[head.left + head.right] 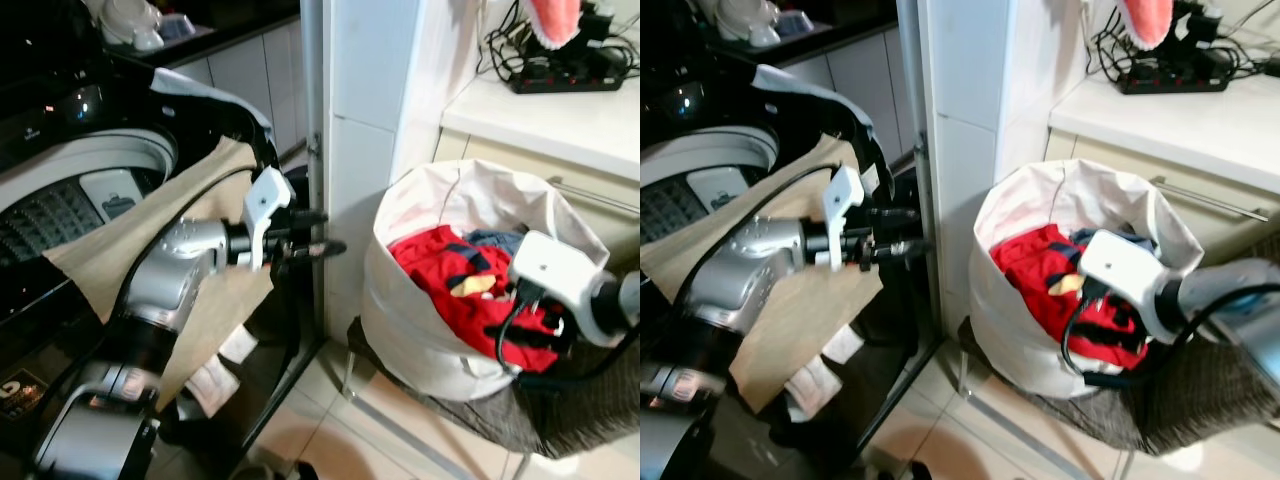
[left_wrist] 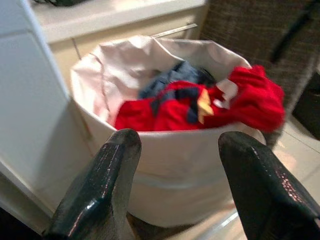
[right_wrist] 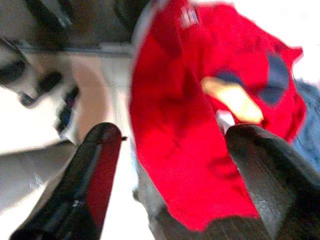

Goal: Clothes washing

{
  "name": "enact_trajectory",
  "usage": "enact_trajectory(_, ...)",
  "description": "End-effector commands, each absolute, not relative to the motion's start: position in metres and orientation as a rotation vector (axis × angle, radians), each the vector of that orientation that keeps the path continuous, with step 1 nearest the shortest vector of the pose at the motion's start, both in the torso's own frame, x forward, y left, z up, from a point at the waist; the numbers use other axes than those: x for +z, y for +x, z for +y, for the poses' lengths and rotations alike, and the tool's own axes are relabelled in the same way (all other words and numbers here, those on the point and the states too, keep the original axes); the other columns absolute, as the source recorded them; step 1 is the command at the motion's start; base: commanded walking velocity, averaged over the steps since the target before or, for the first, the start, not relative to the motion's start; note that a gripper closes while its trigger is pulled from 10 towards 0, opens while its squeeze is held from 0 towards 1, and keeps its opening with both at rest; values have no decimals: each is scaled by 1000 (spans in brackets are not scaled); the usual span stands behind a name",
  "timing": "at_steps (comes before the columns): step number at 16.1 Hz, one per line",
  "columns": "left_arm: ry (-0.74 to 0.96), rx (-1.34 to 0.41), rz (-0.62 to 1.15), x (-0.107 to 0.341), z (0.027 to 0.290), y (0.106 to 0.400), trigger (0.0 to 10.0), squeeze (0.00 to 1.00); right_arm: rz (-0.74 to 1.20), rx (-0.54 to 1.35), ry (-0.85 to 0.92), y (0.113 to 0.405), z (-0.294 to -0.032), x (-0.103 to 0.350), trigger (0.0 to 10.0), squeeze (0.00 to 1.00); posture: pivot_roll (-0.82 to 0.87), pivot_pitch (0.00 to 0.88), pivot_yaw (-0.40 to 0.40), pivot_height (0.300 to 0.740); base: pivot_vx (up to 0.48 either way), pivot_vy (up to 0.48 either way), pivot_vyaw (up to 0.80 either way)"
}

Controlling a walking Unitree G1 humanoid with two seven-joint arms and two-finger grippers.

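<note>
The red garment is spread out on top of the blue garment, so the red garment will come away by itself when I lift it out of the bag.
A white laundry bag stands on a grey woven seat right of the washer and holds a red garment and a blue one. My right gripper is open, just above the red garment at the bag's near right rim. A top-loading washing machine is on the left with its lid up. A beige cloth drapes over the machine's front edge. My left gripper is open and empty, held level between the machine and the bag, pointing at the bag.
A white pillar rises between the machine and the bag. A white counter with a black power strip is behind the bag. A grey woven seat sits under the bag. White cloth lies by the machine's base.
</note>
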State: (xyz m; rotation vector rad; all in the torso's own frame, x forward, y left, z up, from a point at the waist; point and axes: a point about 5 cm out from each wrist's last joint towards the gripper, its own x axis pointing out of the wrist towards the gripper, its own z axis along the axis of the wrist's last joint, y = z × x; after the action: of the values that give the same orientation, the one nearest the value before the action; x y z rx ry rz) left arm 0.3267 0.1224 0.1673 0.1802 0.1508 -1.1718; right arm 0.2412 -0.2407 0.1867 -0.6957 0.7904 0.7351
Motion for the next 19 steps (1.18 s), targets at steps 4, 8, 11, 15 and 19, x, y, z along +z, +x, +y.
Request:
enact_trajectory(4, 174, -1199, 190, 172, 115, 314, 10000, 0, 750, 632, -849, 262, -259, 162, 10000, 0, -100, 0, 62, 740, 0, 0, 0)
enact_trajectory(8, 184, -1208, 218, 169, 113, 308, 10000, 0, 778, 650, -855, 265, -265, 145, 10000, 0, -98, 0, 67, 740, 0, 0, 0)
enact_trajectory(11, 184, -1189, 225, 170, 110, 308, 10000, 0, 752, 666, -854, 274, -270, 133, 2431, 0, -97, 0, 67, 740, 0, 0, 0)
enact_trajectory(15, 195, -1150, 231, 169, 109, 310, 10000, 0, 688, 603, -912, 291, -276, 130, 0, 0, -89, 0, 59, 740, 0, 0, 0)
enact_trajectory(19, 200, -1119, 231, 170, 113, 311, 10000, 0, 598, 627, -877, 305, -270, 143, 0, 0, -78, 0, 46, 740, 0, 0, 0)
